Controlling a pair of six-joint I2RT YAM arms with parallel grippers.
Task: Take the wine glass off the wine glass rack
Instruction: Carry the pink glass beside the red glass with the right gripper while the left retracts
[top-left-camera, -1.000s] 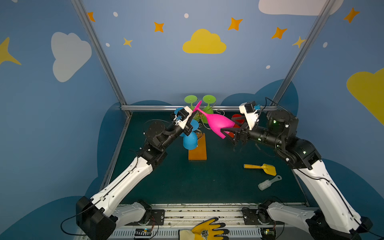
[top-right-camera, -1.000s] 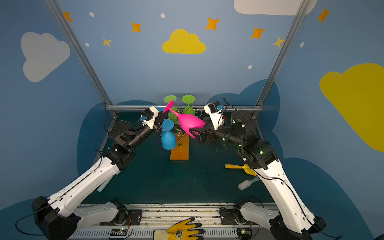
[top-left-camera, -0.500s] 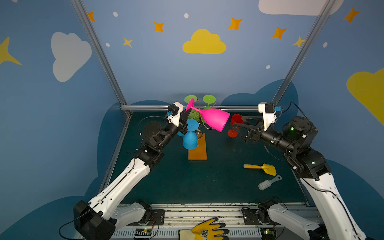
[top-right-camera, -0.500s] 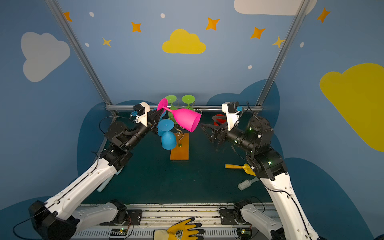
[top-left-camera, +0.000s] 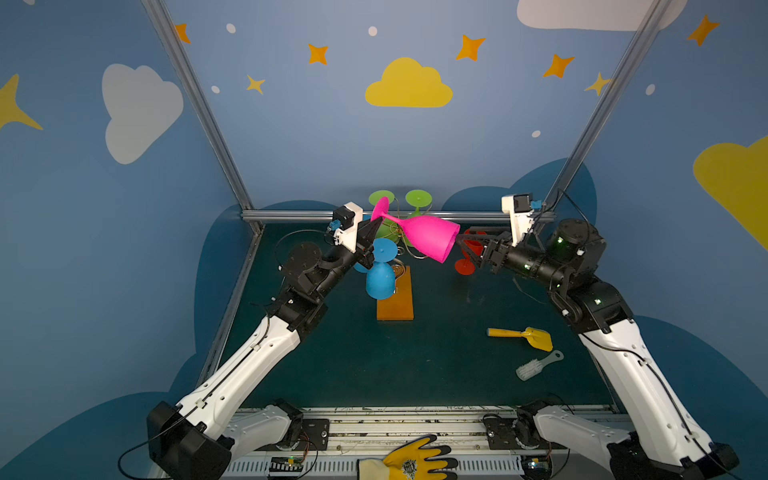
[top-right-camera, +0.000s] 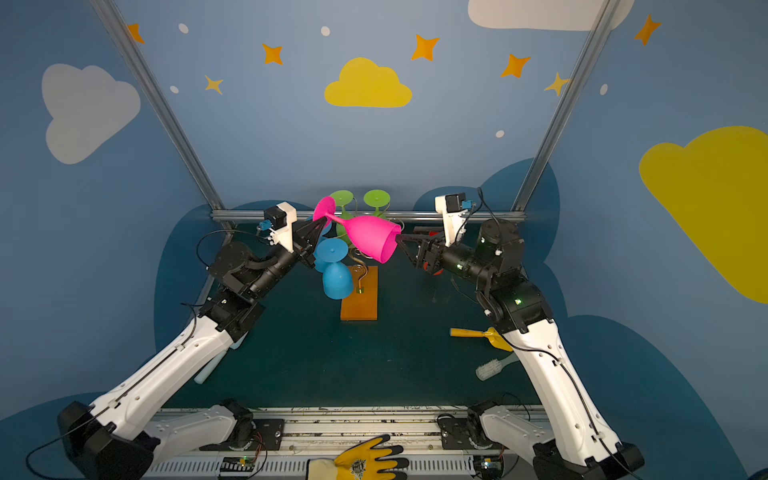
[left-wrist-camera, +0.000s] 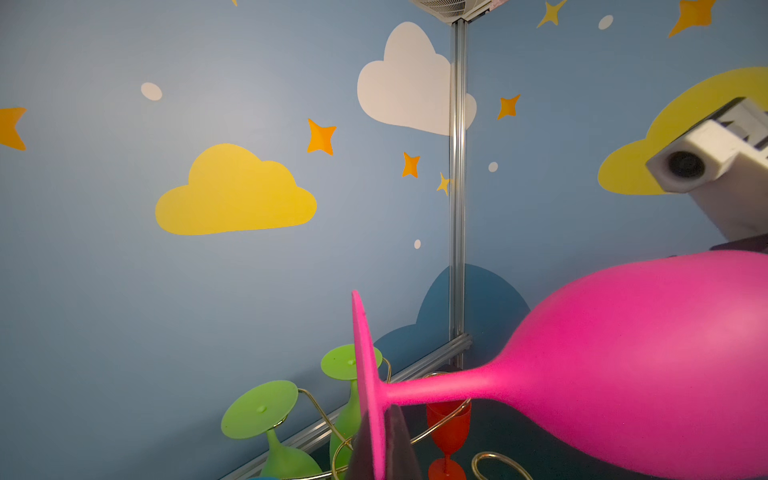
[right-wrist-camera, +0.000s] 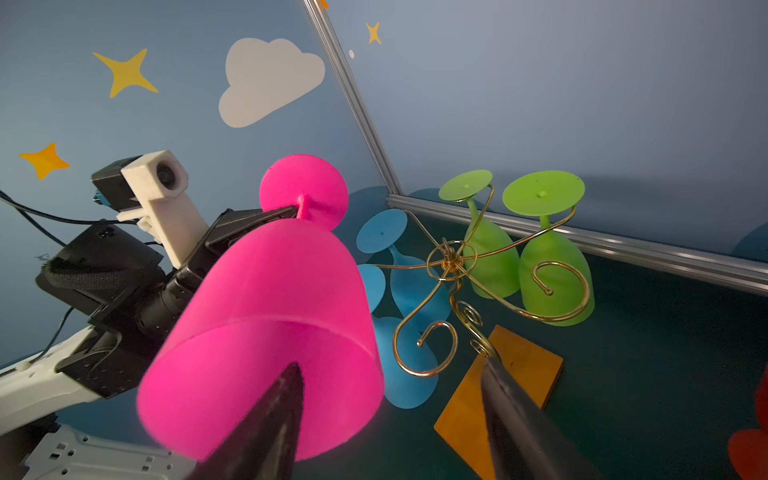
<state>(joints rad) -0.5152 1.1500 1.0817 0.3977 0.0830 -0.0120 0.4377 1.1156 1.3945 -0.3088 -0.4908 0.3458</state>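
Observation:
My left gripper is on the pink glass's foot (top-left-camera: 381, 207), so my right gripper should take the pink glass's rim (top-left-camera: 455, 240) before it stands the pink glass on that foot beside the red glass.
The pink wine glass (top-left-camera: 424, 239) (top-right-camera: 370, 241) hangs sideways in the air above the wine glass rack (top-left-camera: 395, 303), free of its gold wire arms (right-wrist-camera: 451, 264). My left gripper (top-left-camera: 374, 222) (left-wrist-camera: 378, 419) is shut on the glass's round foot. The bowl's mouth points at my right gripper (top-left-camera: 461, 245) (right-wrist-camera: 390, 365), which is open. One of its fingers (right-wrist-camera: 270, 415) lies across the mouth and the other stands outside the rim. Whether it touches the rim I cannot tell.
Two blue glasses (right-wrist-camera: 411, 365) and two green glasses (right-wrist-camera: 552, 286) hang upside down on the rack. A red glass (left-wrist-camera: 449, 428) stands on the table behind my right gripper. A yellow scoop (top-left-camera: 536, 336) and a white brush (top-left-camera: 536, 365) lie front right; a yellow glove (top-left-camera: 415, 461) lies on the front rail.
The left gripper lifted the pink glass and turned it more level. The right gripper drew back to the right, then came in to the bowl's rim, its jaws narrowing.

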